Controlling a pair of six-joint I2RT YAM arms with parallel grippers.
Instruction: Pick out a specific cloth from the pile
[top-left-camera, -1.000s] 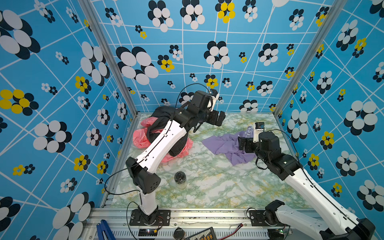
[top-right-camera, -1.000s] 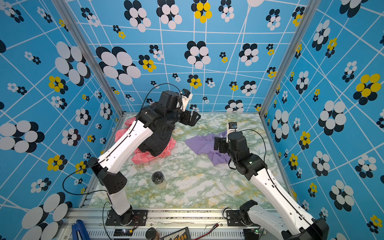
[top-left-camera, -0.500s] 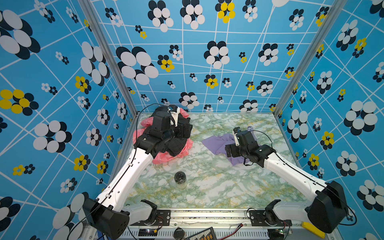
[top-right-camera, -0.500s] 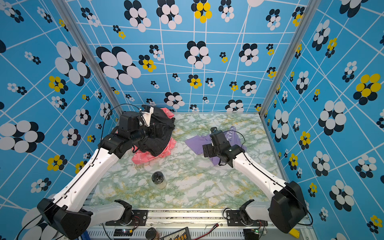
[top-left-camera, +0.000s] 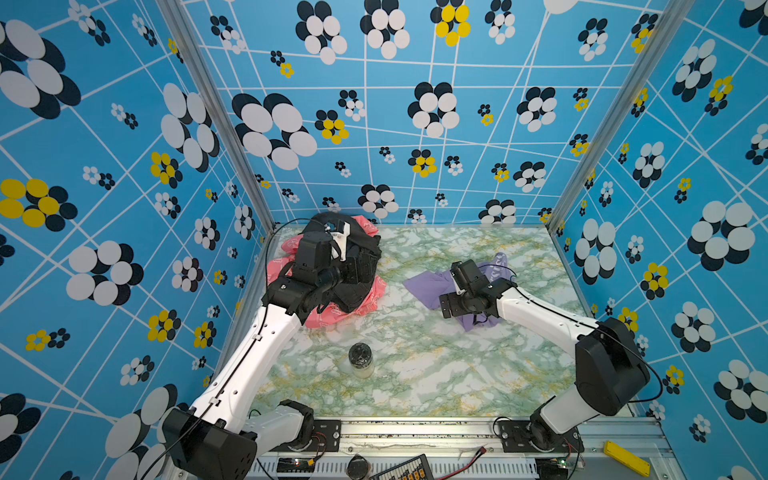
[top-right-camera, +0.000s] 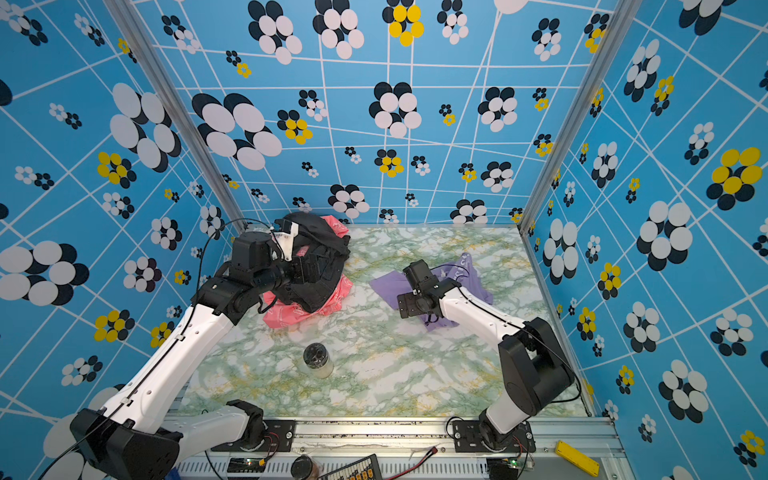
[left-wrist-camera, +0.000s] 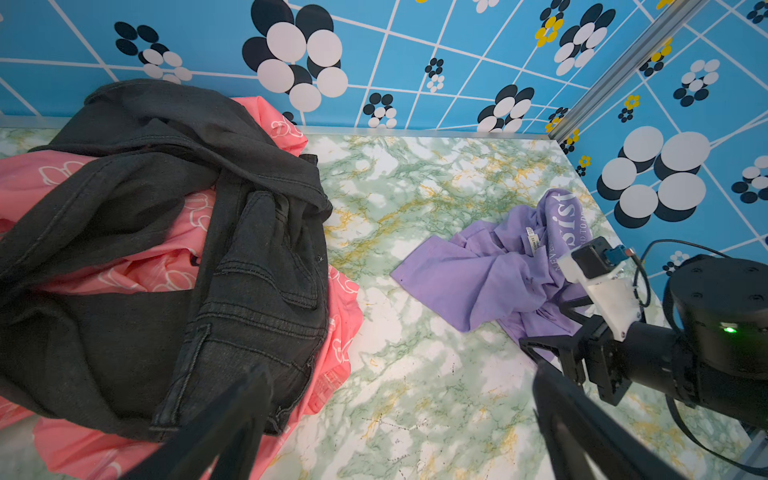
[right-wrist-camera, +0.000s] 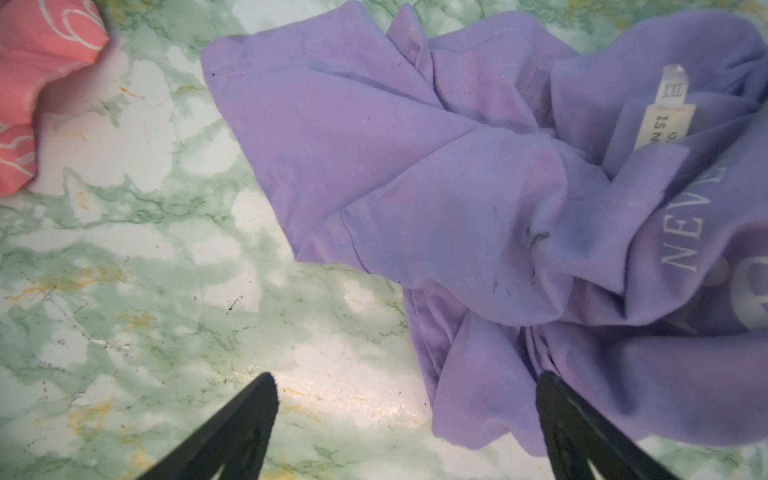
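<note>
The lilac cloth's flat end (top-left-camera: 426, 285) stretches toward the pile, so my right gripper should pinch the crumpled middle (right-wrist-camera: 552, 276) and pull the cloth farther away.
The lilac cloth (top-left-camera: 422, 286) (top-right-camera: 384, 286) with white lettering lies crumpled on the marble table, apart from the pile and to its right. The pile (top-left-camera: 357, 305) (top-right-camera: 320, 286) is black denim over coral-pink printed fabric at the back left. My right gripper (top-left-camera: 446, 305) (top-right-camera: 405, 305) (right-wrist-camera: 405, 380) stands open low over the cloth's (right-wrist-camera: 415, 166) near edge, one finger above fabric, the other above bare table. My left gripper (top-left-camera: 363, 266) (top-right-camera: 309, 268) (left-wrist-camera: 399, 374) hangs open beside the pile (left-wrist-camera: 166, 249), holding nothing. The left wrist view also takes in the cloth (left-wrist-camera: 478, 270).
A small dark-lidded jar (top-left-camera: 360, 359) (top-right-camera: 318, 359) stands upright in the front middle of the table (top-left-camera: 436, 374). Blue flowered walls close in the left, back and right. A yellow block (top-left-camera: 626, 458) lies on the front rail.
Both arms have swung down and toward the front. The left gripper moved left to the pile; the right gripper shifted left along the lilac cloth's near edge. The cloth has stayed put.
</note>
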